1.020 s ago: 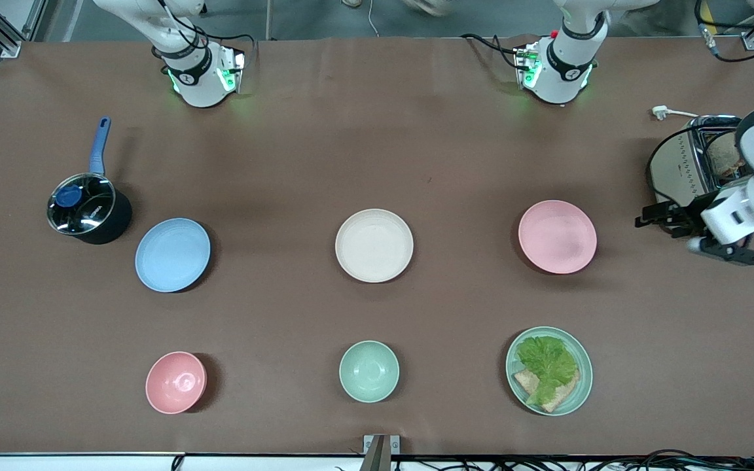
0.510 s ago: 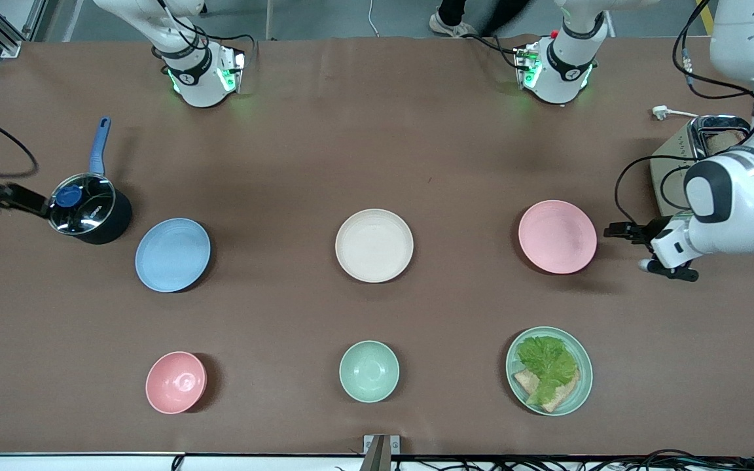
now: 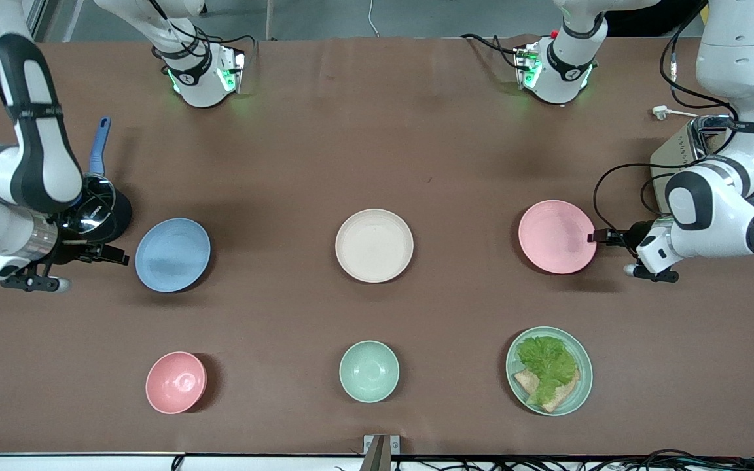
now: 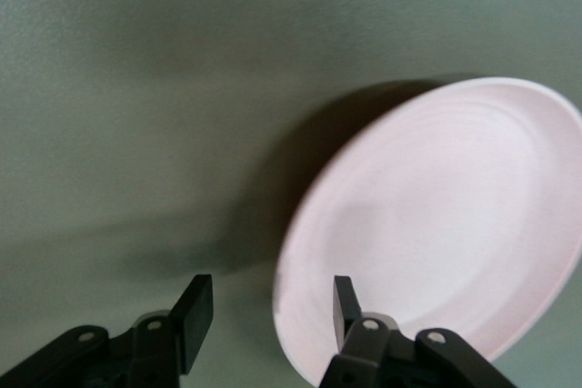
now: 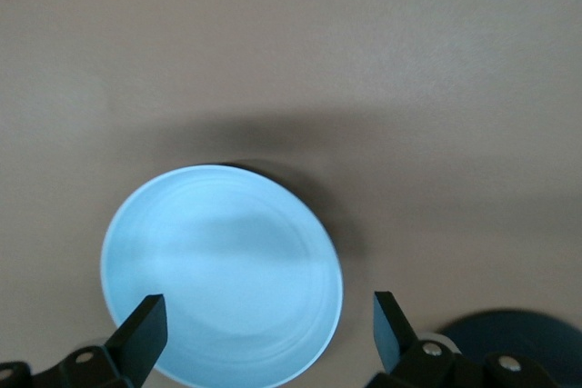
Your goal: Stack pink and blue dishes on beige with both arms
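Note:
The blue plate (image 3: 172,255) and the pink plate (image 3: 557,237) have rims of the same size, so the blue plate should fit in flat and hide almost all of the pink plate when I lower it onto the stack.
The pale pink plate (image 3: 557,236) lies toward the left arm's end of the table, the beige plate (image 3: 374,245) in the middle and the pale blue plate (image 3: 173,254) toward the right arm's end. My left gripper (image 3: 599,237) is open at the pink plate's rim. In the left wrist view one finger of the left gripper (image 4: 268,315) is over the pink plate (image 4: 436,224) and the other over bare table. My right gripper (image 3: 118,256) is open beside the blue plate. In the right wrist view the right gripper (image 5: 268,324) straddles the edge of the blue plate (image 5: 223,270).
A dark pot (image 3: 105,209) with a glass lid and blue handle sits by the right arm's wrist. A toaster (image 3: 688,160) stands by the left arm. Nearer the front camera are a pink bowl (image 3: 176,382), a green bowl (image 3: 369,371) and a green plate (image 3: 580,386) of lettuce and bread.
The left gripper has moved from beside the toaster to the pink plate's rim. The right arm has come in from the table's end to the blue plate. No plate has moved.

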`<action>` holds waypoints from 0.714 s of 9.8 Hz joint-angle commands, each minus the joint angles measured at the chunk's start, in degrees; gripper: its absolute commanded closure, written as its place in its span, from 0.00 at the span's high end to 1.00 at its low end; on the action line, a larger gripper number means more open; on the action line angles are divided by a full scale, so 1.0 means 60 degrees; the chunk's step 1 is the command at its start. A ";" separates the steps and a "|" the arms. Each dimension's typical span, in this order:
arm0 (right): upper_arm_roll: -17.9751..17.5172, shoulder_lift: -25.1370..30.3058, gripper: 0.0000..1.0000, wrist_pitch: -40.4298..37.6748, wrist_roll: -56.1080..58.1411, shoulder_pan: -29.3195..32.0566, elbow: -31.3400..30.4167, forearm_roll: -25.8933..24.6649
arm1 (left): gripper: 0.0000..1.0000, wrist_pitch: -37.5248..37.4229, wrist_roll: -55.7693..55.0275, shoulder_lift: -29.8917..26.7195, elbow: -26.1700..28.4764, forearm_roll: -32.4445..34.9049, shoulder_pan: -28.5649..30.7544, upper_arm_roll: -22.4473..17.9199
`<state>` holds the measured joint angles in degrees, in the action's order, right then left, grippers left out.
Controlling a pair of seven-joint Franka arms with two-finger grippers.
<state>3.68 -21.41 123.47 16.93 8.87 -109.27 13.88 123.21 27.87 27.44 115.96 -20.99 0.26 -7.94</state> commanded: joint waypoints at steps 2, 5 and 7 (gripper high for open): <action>-0.0101 -0.0883 1.00 0.0091 0.2914 0.1054 0.0077 0.2061 | 0.08 0.0485 0.0014 0.0232 0.0375 -0.0178 -0.0088 -0.0010; -0.0116 -0.1354 0.95 0.0222 0.3710 0.1305 -0.0214 0.2753 | 0.00 0.0441 -0.0204 -0.0147 0.0331 -0.0178 -0.0205 0.0122; -0.0116 -0.1456 0.80 0.0223 0.4002 0.1275 -0.0449 0.3194 | 0.00 0.0150 -0.1385 -0.1068 0.0229 -0.0120 -0.0103 0.1025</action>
<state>3.59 -30.66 124.29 38.58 15.90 -110.21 30.71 124.47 23.54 24.33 116.45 -21.34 -0.39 -4.79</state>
